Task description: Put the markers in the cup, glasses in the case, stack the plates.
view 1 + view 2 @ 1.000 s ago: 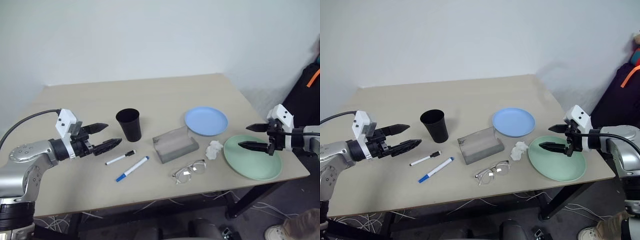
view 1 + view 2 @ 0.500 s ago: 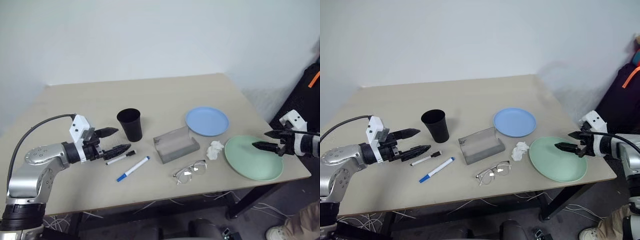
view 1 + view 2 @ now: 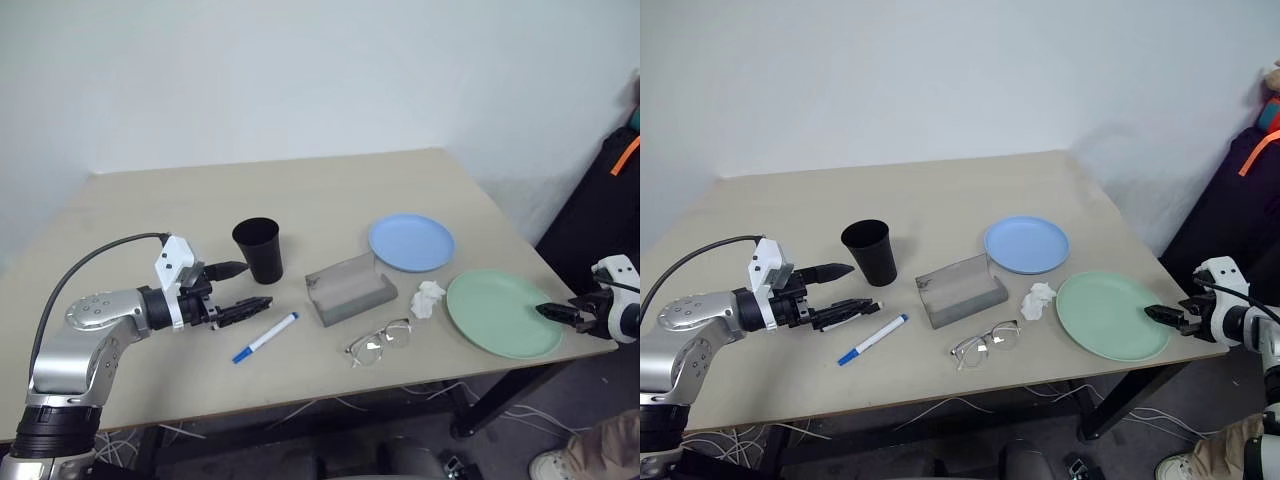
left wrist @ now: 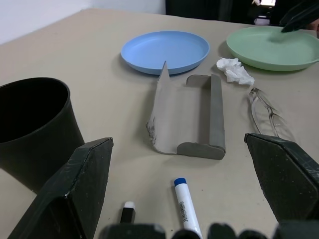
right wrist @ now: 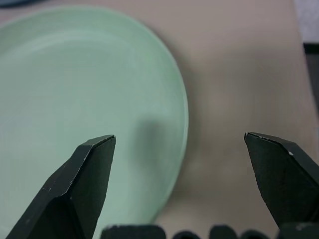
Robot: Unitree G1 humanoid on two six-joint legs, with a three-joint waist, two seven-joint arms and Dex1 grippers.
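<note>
The green plate (image 3: 505, 313) will sit inside the light blue plate (image 3: 411, 242) and hide nearly all of it when I stack them, because both have the same shallow round shape.
My left gripper (image 3: 258, 284) is open, just left of the black cup (image 3: 258, 249), with its lower finger over the black-capped marker (image 4: 127, 215). The blue-capped marker (image 3: 265, 337) lies just to the right of it. The grey case (image 3: 350, 288) lies open at mid-table, the wire-framed glasses (image 3: 380, 342) in front of it. The light blue plate (image 3: 411, 242) sits behind the mint green plate (image 3: 503, 313). My right gripper (image 3: 552, 311) is open at the green plate's right rim, its fingers (image 5: 84, 184) astride the edge, low over the table.
A crumpled white tissue (image 3: 430, 298) lies between the case and the green plate. The table's right edge (image 3: 590, 330) runs close under my right gripper. A dark bag with an orange strap (image 3: 622, 160) stands beyond that edge.
My right gripper has swung right and down, from above the green plate to its outer rim. My left gripper has edged right, over the black-capped marker.
</note>
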